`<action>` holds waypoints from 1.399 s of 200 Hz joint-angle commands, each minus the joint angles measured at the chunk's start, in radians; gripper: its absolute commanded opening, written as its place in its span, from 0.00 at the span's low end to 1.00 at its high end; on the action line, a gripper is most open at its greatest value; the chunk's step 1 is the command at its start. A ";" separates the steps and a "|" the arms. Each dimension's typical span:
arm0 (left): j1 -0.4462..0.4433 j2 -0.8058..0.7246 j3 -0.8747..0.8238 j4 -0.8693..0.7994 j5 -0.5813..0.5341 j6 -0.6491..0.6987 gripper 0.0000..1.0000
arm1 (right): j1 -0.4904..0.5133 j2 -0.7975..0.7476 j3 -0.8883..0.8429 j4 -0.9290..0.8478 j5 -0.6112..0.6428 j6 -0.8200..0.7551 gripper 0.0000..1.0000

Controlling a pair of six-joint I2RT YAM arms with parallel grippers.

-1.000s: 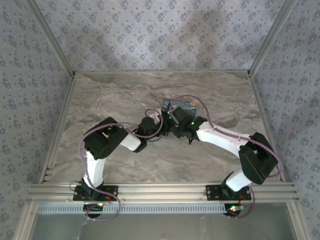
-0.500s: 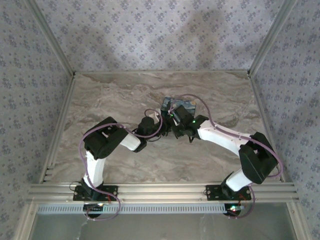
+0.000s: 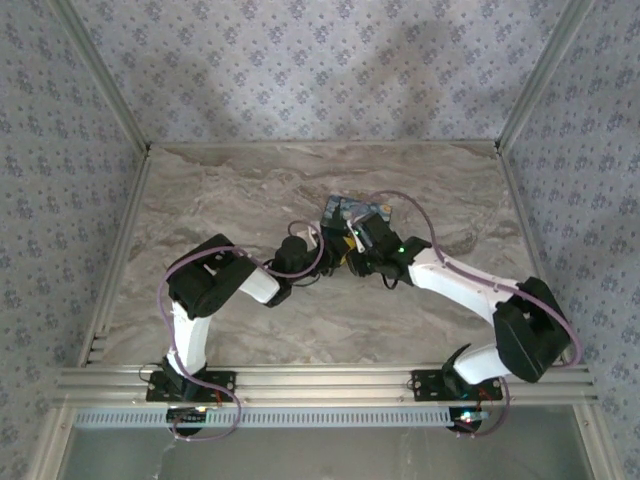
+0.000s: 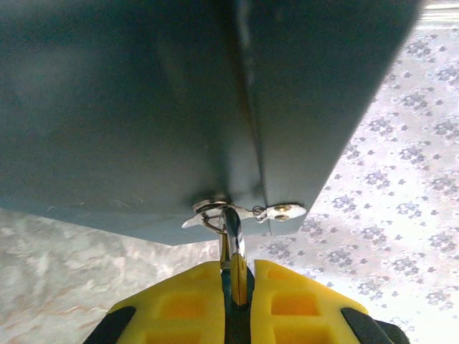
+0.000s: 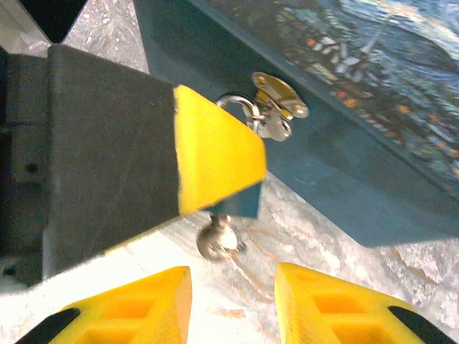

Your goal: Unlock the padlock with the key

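Note:
I should let go of the padlock (image 5: 242,202) with my left gripper and steady the side of the box with that gripper, because it crowds the padlock in front of my right gripper.
The small blue padlock (image 5: 242,203) hangs by its silver shackle (image 4: 234,240) from the brass hasp (image 5: 278,95) on the front of the blue swirl-printed box (image 3: 356,210). My left gripper (image 4: 238,269) is shut on the padlock body, and one of its yellow fingers (image 5: 215,147) covers most of the lock in the right wrist view. The silver key (image 5: 217,240) sticks out of the padlock's lower end. My right gripper (image 5: 233,279) is open just short of the key, with only bare table between its fingers. Both grippers meet in front of the box, the left gripper (image 3: 330,258) and the right gripper (image 3: 352,247).
The marble table (image 3: 240,190) is fenced by patterned walls on three sides and an aluminium rail (image 3: 320,382) at the near edge. The box sits at mid-table just behind the grippers.
The right arm has swung its elbow out to the right and its gripper has shifted slightly right along the box front. The left arm and the box have stayed put.

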 commanded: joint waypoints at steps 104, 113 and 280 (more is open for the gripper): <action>-0.020 -0.047 -0.101 -0.067 0.013 0.147 0.30 | -0.026 -0.129 -0.147 0.058 -0.086 0.199 0.40; -0.019 -0.062 -0.119 -0.077 0.012 0.162 0.32 | -0.026 -0.123 -0.147 0.065 -0.089 0.209 0.40; 0.199 -0.538 0.097 -1.037 -0.115 0.711 0.51 | 0.157 0.065 -0.070 0.080 0.218 0.282 0.48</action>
